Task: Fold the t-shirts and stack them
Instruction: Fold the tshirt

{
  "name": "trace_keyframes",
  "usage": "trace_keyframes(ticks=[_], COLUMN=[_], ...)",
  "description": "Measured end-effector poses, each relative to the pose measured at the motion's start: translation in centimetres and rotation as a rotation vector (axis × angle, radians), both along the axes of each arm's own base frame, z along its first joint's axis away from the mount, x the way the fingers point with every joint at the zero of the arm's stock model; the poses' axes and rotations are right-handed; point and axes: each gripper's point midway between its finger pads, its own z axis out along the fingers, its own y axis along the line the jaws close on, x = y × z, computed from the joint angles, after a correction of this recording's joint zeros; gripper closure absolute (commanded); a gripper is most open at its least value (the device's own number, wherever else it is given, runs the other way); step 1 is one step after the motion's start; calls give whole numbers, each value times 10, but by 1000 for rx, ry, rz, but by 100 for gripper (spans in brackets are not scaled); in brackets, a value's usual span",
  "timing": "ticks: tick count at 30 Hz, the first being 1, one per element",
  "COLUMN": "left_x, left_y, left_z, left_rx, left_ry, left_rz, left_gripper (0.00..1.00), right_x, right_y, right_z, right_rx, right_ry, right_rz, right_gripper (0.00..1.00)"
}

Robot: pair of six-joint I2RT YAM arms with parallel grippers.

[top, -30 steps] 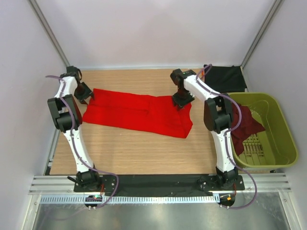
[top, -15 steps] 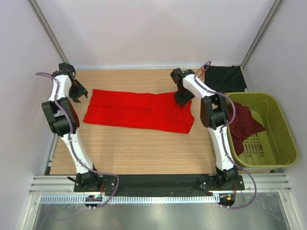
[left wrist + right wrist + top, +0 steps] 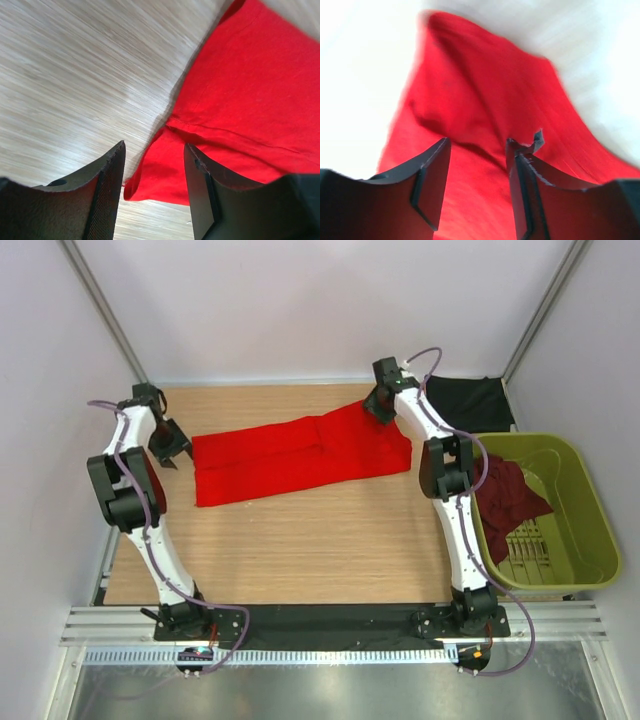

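Observation:
The long red t-shirt piece [image 3: 275, 458] is lying across the table, so next my right gripper comes back onto its slanting end [image 3: 378, 448] and turns the piece with my left gripper.
The bright red t-shirt [image 3: 300, 452] lies on the table as a long folded strip, its right end slanting toward the back. My left gripper [image 3: 172, 448] hovers just off the strip's left end, jaws open. In the left wrist view that gripper [image 3: 154, 145] frames a curled red corner [image 3: 165, 175] lying on the wood, not pinched. My right gripper [image 3: 379, 406] is over the strip's far right corner, and its wrist view shows it [image 3: 478, 141] open above red cloth [image 3: 485, 85]. A black t-shirt [image 3: 470, 402] lies at the back right. A dark maroon t-shirt [image 3: 510, 495] hangs inside the basket.
The olive-green basket [image 3: 575, 530] stands off the table's right edge, beside the right arm. White walls close in the back and both sides. Bare wood [image 3: 300, 550] stretches between the red strip and the arm bases.
The red strip's right end has swung toward the back along with my right gripper, whose jaws have widened. The left gripper pulled off the left end and now sits just beside it.

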Motion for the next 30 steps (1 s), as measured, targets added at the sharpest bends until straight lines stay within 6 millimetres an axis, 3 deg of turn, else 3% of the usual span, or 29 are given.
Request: trace_keyframes(ticks=[5,8,14,18,21,24,30], left_x=[-7,-16,-38,-41,-41,-44,-58], left_y=[-10,-14,-24,-25,-24,-20,-3], left_z=[-19,-30,-51,-50,-51,-51,-52], left_rx=[-52,-69,-107,-110,-103,-81,13], left_ry=[41,66,130,124,129,142,210], left_rz=[-42,-49,-54,-54,-50,-40,-6], left_gripper=[49,49,50,54,57,55,52], right_x=[22,20,6,-11,-30,-52,-104], right_y=[14,18,20,19,16,10,-2], right_z=[20,37,98,141,157,143,76], right_rx=[8,15,48,71,96,109,52], right_ry=[-118,-147,-216,-257,-234,-139,158], right_rz=[112,145,175,180,146,83,-65], right_gripper=[41,40,40,42,46,52,52])
